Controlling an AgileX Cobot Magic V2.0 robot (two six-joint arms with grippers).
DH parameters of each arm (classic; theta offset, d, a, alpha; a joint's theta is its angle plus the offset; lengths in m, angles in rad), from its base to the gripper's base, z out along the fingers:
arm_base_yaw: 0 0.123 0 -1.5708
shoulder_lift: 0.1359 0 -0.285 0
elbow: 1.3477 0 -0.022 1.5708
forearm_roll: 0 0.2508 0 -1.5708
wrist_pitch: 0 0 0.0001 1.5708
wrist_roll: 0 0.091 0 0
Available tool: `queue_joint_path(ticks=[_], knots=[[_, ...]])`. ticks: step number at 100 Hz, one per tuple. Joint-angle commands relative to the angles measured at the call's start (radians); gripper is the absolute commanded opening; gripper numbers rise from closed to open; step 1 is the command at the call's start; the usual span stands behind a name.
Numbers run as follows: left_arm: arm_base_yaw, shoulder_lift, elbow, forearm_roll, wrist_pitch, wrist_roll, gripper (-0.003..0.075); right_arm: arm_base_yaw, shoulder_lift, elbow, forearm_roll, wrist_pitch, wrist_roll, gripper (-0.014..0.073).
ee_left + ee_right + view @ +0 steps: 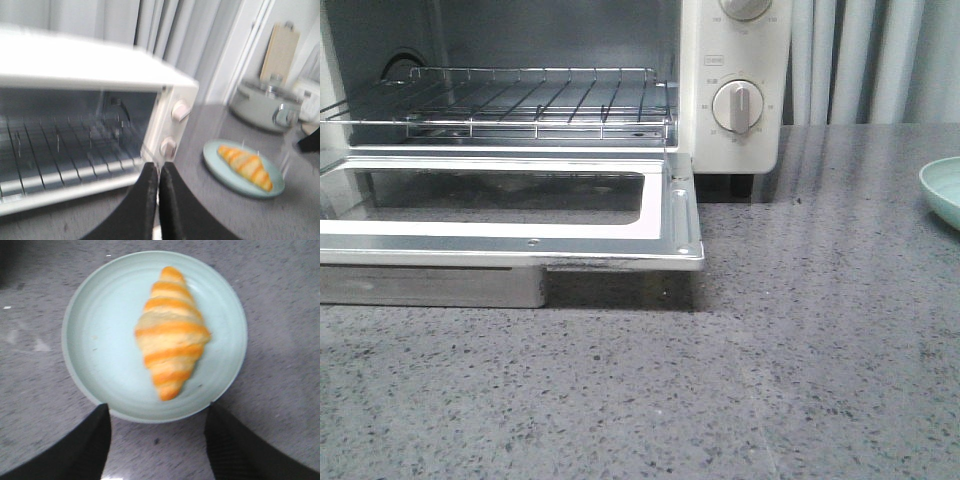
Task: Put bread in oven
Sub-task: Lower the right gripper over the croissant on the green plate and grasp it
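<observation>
The bread's plump middle [171, 322] swells out and has a wrinkled surface, so the bread will squeeze inward between the robot's fingers when the robot grips and lifts it.
The bread [171, 334], golden-orange with cream stripes, lies on a pale green plate [100, 340]. My right gripper [157, 412] is open and empty, above the counter just short of the plate's rim. The bread [246, 166] and plate [220, 167] also show in the left wrist view, right of the oven. The cream-white oven [735, 100] stands at the left with its door [670, 215] folded down and its wire rack [520, 105] bare. My left gripper [158, 170] is shut and empty, in front of the oven's right front corner [167, 125]. No gripper shows in the front view.
The plate's rim [942, 190] shows at the right edge of the front view. A pale lidded pot [262, 102] and a wooden board [280, 52] stand beyond the plate. A dark object [310, 142] is at the far right. Grey curtains [860, 60] hang behind the speckled counter [770, 360].
</observation>
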Motion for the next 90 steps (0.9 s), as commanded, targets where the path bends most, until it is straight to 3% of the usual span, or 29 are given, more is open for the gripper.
queue_joint_path(ticks=[1, 38, 48, 58, 67, 90], knots=[[-0.007, -0.048, -0.029, 0.004, -0.077, -0.001, -0.0021, 0.001, 0.071, -0.028, -0.09, -0.099, 0.005, 0.0413], [-0.007, -0.084, -0.029, 0.011, -0.077, -0.001, -0.0021, -0.002, 0.458, -0.035, -0.104, -0.259, 0.013, 0.0399], [-0.007, -0.084, -0.029, 0.011, -0.077, -0.001, -0.0021, -0.002, 0.546, -0.035, -0.104, -0.226, 0.013, 0.0269], [-0.007, -0.084, -0.033, 0.009, -0.077, -0.001, -0.0021, -0.002, 0.575, -0.035, -0.104, -0.219, 0.03, -0.0081], [-0.007, -0.084, -0.048, 0.009, -0.077, -0.001, -0.0021, 0.01, 0.541, -0.045, -0.104, -0.214, 0.033, -0.0069], [-0.007, -0.085, -0.07, 0.013, -0.072, -0.001, -0.0021, 0.114, 0.326, -0.139, -0.104, -0.028, -0.007, -0.0069]])
